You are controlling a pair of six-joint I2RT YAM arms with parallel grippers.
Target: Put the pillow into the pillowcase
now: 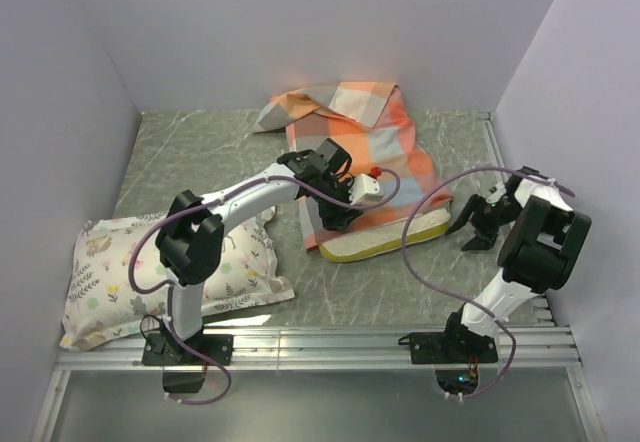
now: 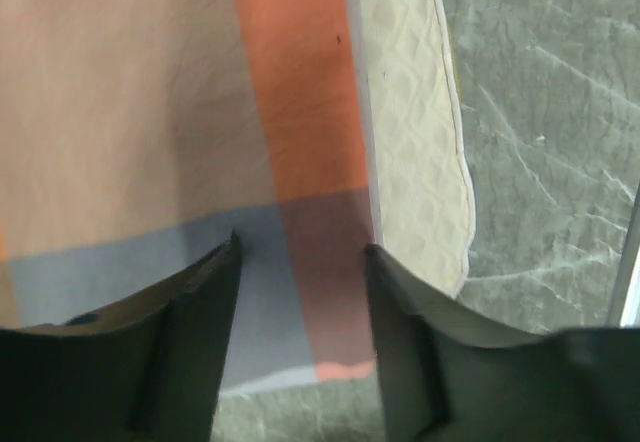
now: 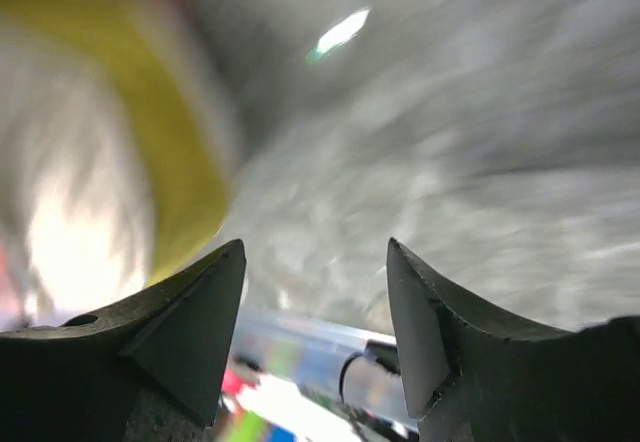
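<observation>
The pillow reaches out beyond the pillowcase's near edge (image 1: 400,223), so my right gripper should next take hold of the pillow's end (image 1: 439,224) while my left gripper draws that edge over it.
The checked pillowcase (image 1: 370,142) lies at the middle back of the table. The cream pillow (image 1: 390,240) with its yellow band sticks out of the pillowcase's near edge. My left gripper (image 1: 335,217) hovers half open, closing, over the pillowcase's near left corner. In the left wrist view the left gripper (image 2: 302,262) has orange and grey-blue pillowcase cloth (image 2: 200,112) below its jaws, with the quilted pillow (image 2: 410,132) to their right. My right gripper (image 1: 464,232) is open and empty just right of the pillow's end. The right wrist view is blurred; the right gripper (image 3: 315,252) is near the yellow band (image 3: 190,152).
A white pillow printed with flowers and deer (image 1: 170,272) lies at the near left by the left arm's base. Grey walls close in the left, back and right. A metal rail (image 1: 330,347) runs along the near edge. Cables loop from both arms.
</observation>
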